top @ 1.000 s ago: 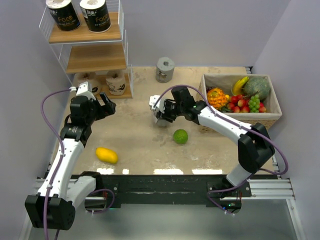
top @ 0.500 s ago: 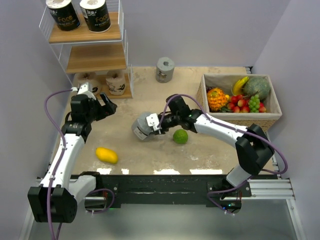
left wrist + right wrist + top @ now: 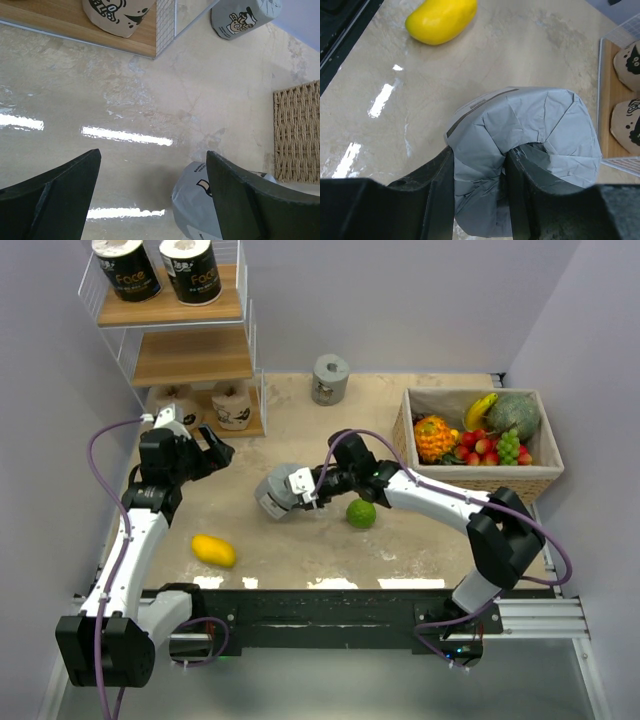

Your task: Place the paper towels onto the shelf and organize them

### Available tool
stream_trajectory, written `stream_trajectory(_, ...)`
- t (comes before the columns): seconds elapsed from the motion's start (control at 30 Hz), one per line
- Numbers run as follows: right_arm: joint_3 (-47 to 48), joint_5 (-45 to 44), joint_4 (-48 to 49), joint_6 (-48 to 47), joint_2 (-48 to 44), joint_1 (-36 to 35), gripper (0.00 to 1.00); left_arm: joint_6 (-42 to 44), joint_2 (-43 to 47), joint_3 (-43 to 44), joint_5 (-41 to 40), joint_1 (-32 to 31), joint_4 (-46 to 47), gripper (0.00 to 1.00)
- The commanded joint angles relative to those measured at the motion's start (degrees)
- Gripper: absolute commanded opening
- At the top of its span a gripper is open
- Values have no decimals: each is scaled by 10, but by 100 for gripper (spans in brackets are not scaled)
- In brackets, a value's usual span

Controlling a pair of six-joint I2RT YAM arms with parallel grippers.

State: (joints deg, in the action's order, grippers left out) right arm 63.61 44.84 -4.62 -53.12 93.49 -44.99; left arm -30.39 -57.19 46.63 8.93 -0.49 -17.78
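Note:
The empty middle board (image 3: pixel 193 356) is on my left gripper's side, so next my right gripper should pass the grey roll (image 3: pixel 272 490) it's holding to my left gripper.
My right gripper (image 3: pixel 297 489) is shut on a grey paper towel roll (image 3: pixel 272 493), one finger in its centre hole and one outside (image 3: pixel 479 172); the roll (image 3: pixel 545 130) hangs tilted just above the table, left of centre. My left gripper (image 3: pixel 207 452) stands open and empty (image 3: pixel 152 157), left of that roll (image 3: pixel 197 205). The shelf (image 3: pixel 190 358) at the back left carries two black rolls (image 3: pixel 125 268) on its top board and two tan rolls (image 3: pixel 232 405) on the bottom board. The middle board is bare. A second grey roll (image 3: pixel 330 378) stands upright at the back of the table.
A wicker basket (image 3: pixel 540 477) full of fruit stands at the right. A round green fruit (image 3: pixel 361 512) lies just right of my right gripper. A yellow oval fruit (image 3: pixel 214 550) lies near the front left. The shelf's white wire frame (image 3: pixel 165 22) rises close behind my left gripper.
My right arm has carried the grey roll leftward and slightly nearer, from the table's centre toward my left gripper. The left arm has barely moved.

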Motion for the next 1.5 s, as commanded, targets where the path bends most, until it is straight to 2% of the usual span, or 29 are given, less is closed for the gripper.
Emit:
stream_trajectory(0.0,-17,49,209,207,-20,24,35,2,15,6,45,4,32,89)
stream_trajectory(0.03,-27,48,329,277,-23,35,34,2,16,7,54,4,35,88)
stream_trajectory(0.07,-35,48,376,337,-24,59,34,0,20,7,72,4,48,88)
stream_trajectory(0.1,-31,39,415,454,-22,69,33,-5,27,7,81,4,56,87)
stream_trajectory(0.13,-23,33,443,497,-18,76,33,-8,32,5,94,4,67,87)
stream_trajectory(0.27,55,54,400,599,2,93,34,-61,52,-24,178,4,160,87)
stream_trajectory(0.37,59,82,477,723,27,110,34,-95,50,-35,237,4,214,87)
stream_trajectory(0.4,55,93,516,811,34,115,34,-102,46,-37,255,4,230,87)
stream_trajectory(0.43,50,96,612,859,53,120,33,-110,47,-42,290,4,250,87)
stream_trajectory(0.47,39,95,669,910,63,129,33,-128,49,-53,303,4,289,87)
stream_trajectory(0.5,36,96,727,1008,77,133,33,-135,53,-59,312,4,305,87)
stream_trajectory(0.53,34,92,825,1054,101,136,32,-136,55,-62,318,4,317,87)
stream_trajectory(0.6,45,85,896,1170,130,148,32,-134,66,-65,321,4,334,87)
stream_trajectory(0.63,48,76,963,1202,142,149,31,-132,70,-64,324,4,340,87)
stream_trajectory(0.7,56,70,1018,1268,175,154,31,-132,81,-65,332,4,361,87)
stream_trajectory(0.73,59,65,1049,1283,182,155,31,-131,83,-64,333,4,364,87)
stream_trajectory(0.87,49,47,1053,1277,180,156,32,-129,92,-60,325,4,339,87)
stream_trajectory(1.03,52,35,1053,1285,182,155,32,-102,109,-44,269,4,237,88)
stream_trajectory(1.2,49,19,1053,1296,184,156,32,-112,116,-72,289,4,253,88)
stream_trajectory(1.33,49,11,1054,1304,188,155,33,-128,107,-90,318,3,323,88)
stream_trajectory(1.47,49,5,1055,1306,188,155,35,-133,83,-91,324,1,338,88)
